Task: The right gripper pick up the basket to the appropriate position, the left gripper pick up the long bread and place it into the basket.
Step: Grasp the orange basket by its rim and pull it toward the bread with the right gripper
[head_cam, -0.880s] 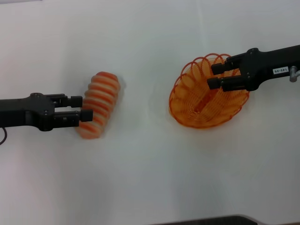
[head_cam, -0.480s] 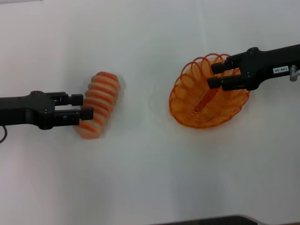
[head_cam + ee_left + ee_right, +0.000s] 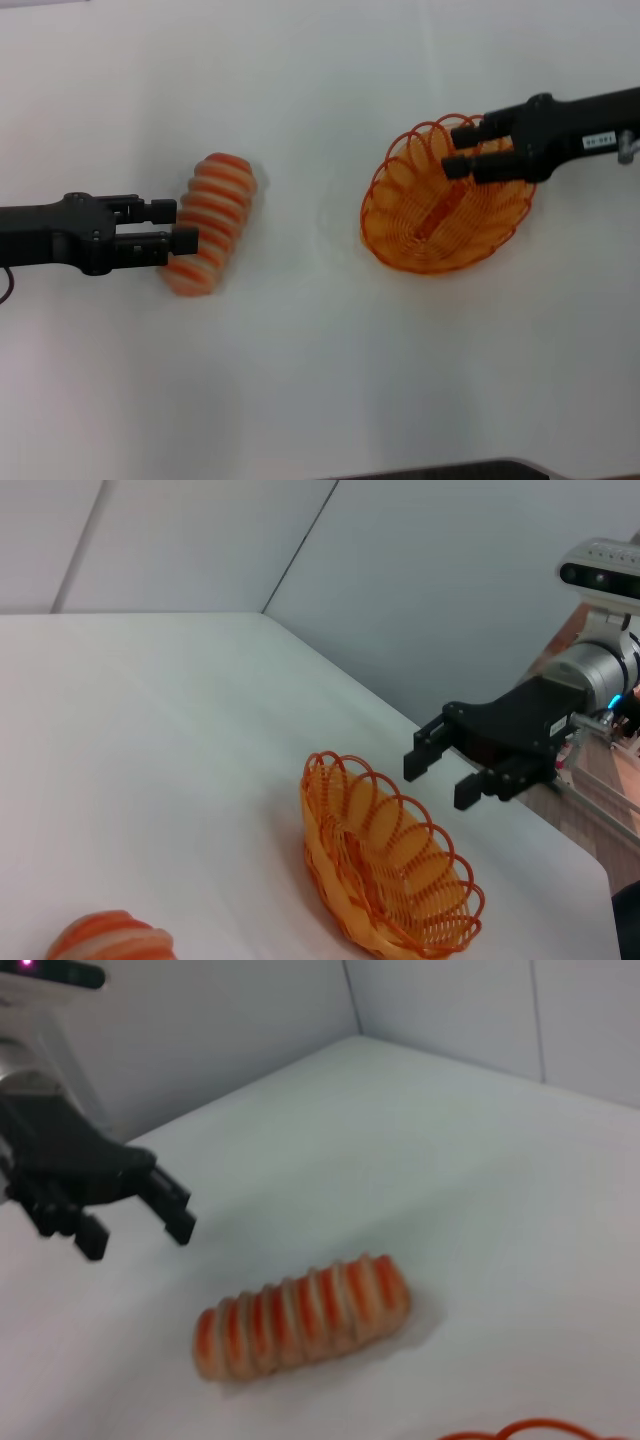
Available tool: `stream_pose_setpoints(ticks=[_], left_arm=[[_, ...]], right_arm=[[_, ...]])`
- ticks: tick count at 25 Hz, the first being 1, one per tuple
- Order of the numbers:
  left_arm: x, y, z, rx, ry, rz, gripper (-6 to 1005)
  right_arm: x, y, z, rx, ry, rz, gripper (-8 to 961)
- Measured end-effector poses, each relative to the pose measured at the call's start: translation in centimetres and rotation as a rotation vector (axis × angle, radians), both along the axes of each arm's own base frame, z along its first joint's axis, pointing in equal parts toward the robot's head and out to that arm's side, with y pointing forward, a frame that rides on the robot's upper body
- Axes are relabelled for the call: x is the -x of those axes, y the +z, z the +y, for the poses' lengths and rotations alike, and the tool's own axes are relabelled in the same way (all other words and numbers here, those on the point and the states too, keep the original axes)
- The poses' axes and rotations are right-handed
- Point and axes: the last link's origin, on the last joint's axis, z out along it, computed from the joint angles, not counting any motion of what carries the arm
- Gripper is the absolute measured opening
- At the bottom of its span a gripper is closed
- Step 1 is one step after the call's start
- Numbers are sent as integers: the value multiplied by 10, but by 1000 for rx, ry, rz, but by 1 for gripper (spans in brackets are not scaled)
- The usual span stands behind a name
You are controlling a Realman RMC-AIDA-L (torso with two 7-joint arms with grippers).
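The basket's inside [image 3: 436,172] lies under both fingers of my right gripper, which reach level over it. I should pull my right gripper back and turn its fingers down so they straddle the basket's rim [image 3: 478,117] on the side nearest my right arm.
The long bread [image 3: 212,222], striped orange and cream, lies on the white table at the left; it also shows in the right wrist view [image 3: 305,1312] and partly in the left wrist view [image 3: 110,940]. My left gripper [image 3: 174,226] is open and empty beside the bread's near-left side; in the right wrist view [image 3: 135,1212] it hangs clear above the table, apart from the bread. The orange wire basket [image 3: 430,235] sits on the table at the right [image 3: 385,870]. My right gripper [image 3: 460,148] is open and empty, raised over the basket's far rim [image 3: 438,780] without touching it.
The white table [image 3: 320,360] is bare between bread and basket. Its far-right edge shows in the left wrist view [image 3: 560,830]. A dark edge [image 3: 430,470] runs along the bottom of the head view.
My right gripper has moved a little up and away over the basket's far rim, still open. My left gripper has barely shifted. Bread and basket have not moved.
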Motion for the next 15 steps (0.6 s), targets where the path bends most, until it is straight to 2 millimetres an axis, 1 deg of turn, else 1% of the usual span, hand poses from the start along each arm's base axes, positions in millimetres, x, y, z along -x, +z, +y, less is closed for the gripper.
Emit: stream_pose_setpoints(ticks=[2,6,9,12,15], left_arm=[[0,0,0,0,-2,1,689],[0,0,0,2,-5,2,689],[0,-1,0,2,-4,1,690],[-1,-2,0,0,1,0,690],[-2,-4,1,1,1,-1,690]], right_arm=[[2,4,6,-25,-36,14,523],[12,21,29,-87,-136,45,523],[20,34,48,-129,-210,23,523],[18,41,64,-176,-321,-37,524],[15,41,71,-184,-385,-111,524]])
